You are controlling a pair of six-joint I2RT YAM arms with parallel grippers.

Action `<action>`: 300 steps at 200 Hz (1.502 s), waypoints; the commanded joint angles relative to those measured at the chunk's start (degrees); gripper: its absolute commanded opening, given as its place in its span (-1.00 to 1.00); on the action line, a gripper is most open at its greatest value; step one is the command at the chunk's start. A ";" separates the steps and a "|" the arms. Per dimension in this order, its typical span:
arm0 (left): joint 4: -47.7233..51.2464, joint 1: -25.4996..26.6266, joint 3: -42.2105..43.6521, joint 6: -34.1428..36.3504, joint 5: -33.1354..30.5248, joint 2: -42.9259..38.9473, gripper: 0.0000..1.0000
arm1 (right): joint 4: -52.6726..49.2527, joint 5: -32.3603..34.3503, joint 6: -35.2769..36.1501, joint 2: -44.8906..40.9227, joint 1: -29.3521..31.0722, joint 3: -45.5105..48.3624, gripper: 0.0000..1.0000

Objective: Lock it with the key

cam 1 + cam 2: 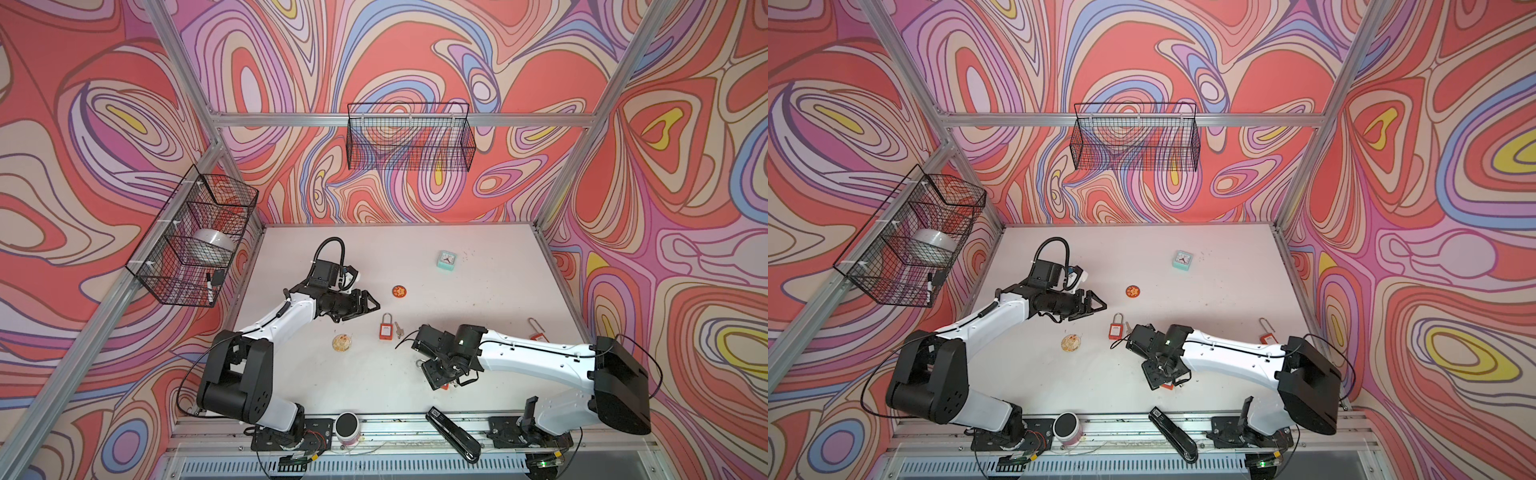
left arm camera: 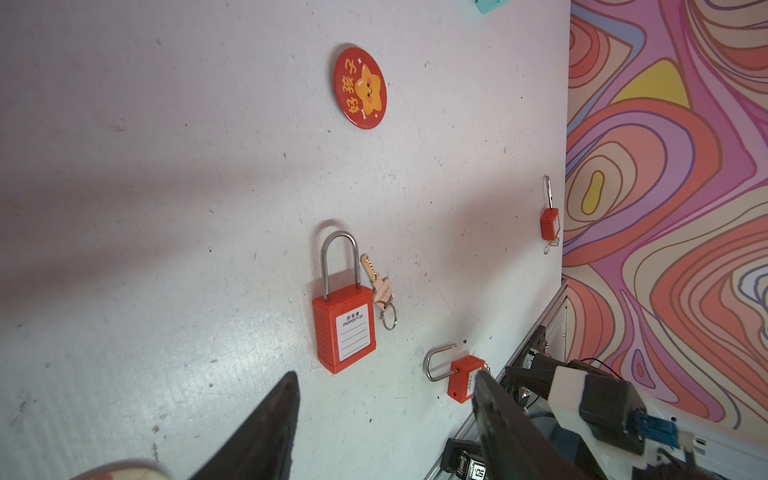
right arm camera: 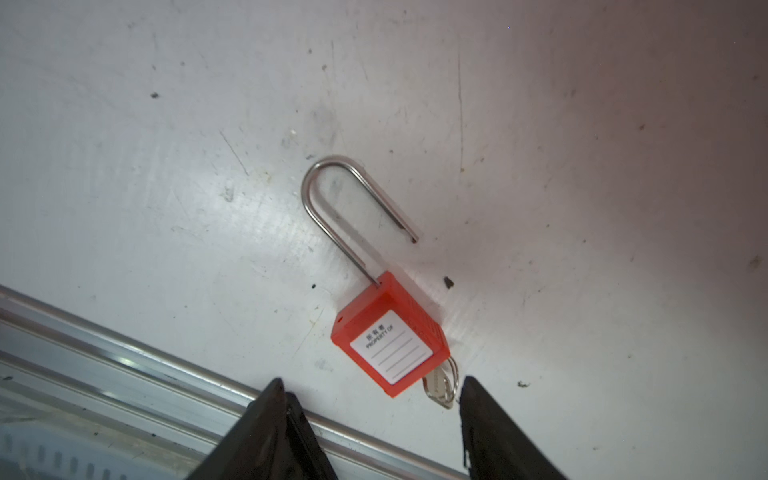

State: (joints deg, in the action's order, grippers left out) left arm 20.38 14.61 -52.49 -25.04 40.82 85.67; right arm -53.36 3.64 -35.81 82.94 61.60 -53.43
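Note:
The open padlock lies free with the key in its base (image 3: 441, 382), so my right gripper should keep going down until its fingers close on the padlock's red body (image 3: 392, 337).
A red padlock (image 3: 390, 349) with its steel shackle (image 3: 332, 199) swung open lies near the table's front rail. A key (image 3: 438, 390) on a ring sticks out of its base. My right gripper (image 3: 372, 380) hovers open just over that end, touching neither; in both top views it (image 1: 442, 380) hides most of this lock. A second red padlock (image 1: 385, 330) with its shackle closed lies mid-table, a loose key (image 1: 400, 329) beside it. My left gripper (image 1: 365, 309) hangs open and empty, up and left of that lock (image 2: 345, 328).
A third red padlock (image 1: 537, 332) lies by the right wall. A red badge (image 1: 399, 291), a teal clock (image 1: 446, 261) and a round patterned disc (image 1: 343, 343) lie on the table. A black stapler (image 1: 453, 434) and a dark-topped jar (image 1: 347, 428) sit on the front rail.

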 commanded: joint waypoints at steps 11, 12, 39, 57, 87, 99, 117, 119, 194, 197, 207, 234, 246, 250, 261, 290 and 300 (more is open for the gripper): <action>1.57 -0.29 -0.74 1.64 -0.30 0.02 0.35 | -2.54 1.28 -4.67 1.46 0.37 1.66 0.39; 1.54 -0.29 -0.76 1.61 -0.30 0.02 0.35 | -2.58 1.24 -4.73 1.54 0.41 1.66 0.39; 1.42 -0.37 -0.59 1.58 -0.47 -0.08 0.36 | -1.98 0.88 -5.03 3.27 0.64 2.35 0.41; 1.50 -0.44 -0.60 1.62 -0.35 0.11 0.36 | -1.76 1.36 -4.90 4.70 0.58 2.10 0.41; 1.65 -0.42 -0.37 1.70 -0.56 -0.22 0.36 | -0.98 1.79 -4.90 6.95 0.55 1.70 0.43; 1.74 -0.45 -0.41 1.79 -0.77 -0.16 0.36 | -0.77 3.28 -5.33 7.31 0.53 1.73 0.43; 1.85 -0.37 -0.26 1.78 -0.87 -0.07 0.36 | 0.67 3.74 -5.06 7.74 -0.28 1.84 0.43; 1.79 -0.37 -0.25 1.71 -0.84 -0.02 0.36 | 0.81 3.70 -4.97 7.85 -0.41 1.75 0.42; 1.60 -0.40 -0.43 1.31 -1.10 0.46 0.36 | 5.89 1.33 1.76 10.31 -6.10 1.59 0.27; 1.59 -0.43 -0.42 1.24 -1.09 0.53 0.36 | 5.90 1.29 1.92 10.36 -6.20 1.47 0.25; 1.49 -0.42 -0.35 1.26 -1.10 0.54 0.36 | 6.20 0.73 2.45 10.32 -6.30 1.44 0.19; 1.24 -0.45 -0.33 0.87 -1.06 0.64 0.36 | 7.50 -1.56 2.51 10.08 -6.26 2.52 -0.02; 1.02 -0.43 -0.34 0.65 -0.83 0.81 0.36 | 7.97 -2.14 2.55 9.88 -6.21 3.13 -0.12; 1.06 -0.42 -0.37 0.63 -0.82 0.89 0.36 | 8.02 -2.02 2.52 9.79 -6.26 3.21 -0.15; 0.98 -0.41 -0.25 0.47 -0.51 0.82 0.36 | 7.59 -1.37 2.87 9.70 -6.31 2.96 -0.26; -0.16 -0.41 0.45 -1.06 -0.15 0.20 0.35 | 6.92 -0.07 4.26 7.58 -6.23 0.69 -0.45; 0.10 -0.48 -0.02 -1.54 0.40 0.37 0.35 | 6.61 0.87 4.78 6.16 -6.32 -0.34 -0.48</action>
State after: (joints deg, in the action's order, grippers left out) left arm 20.71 14.57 -52.49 -25.12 40.29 85.95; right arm -46.78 2.79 -32.73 92.20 55.51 -51.48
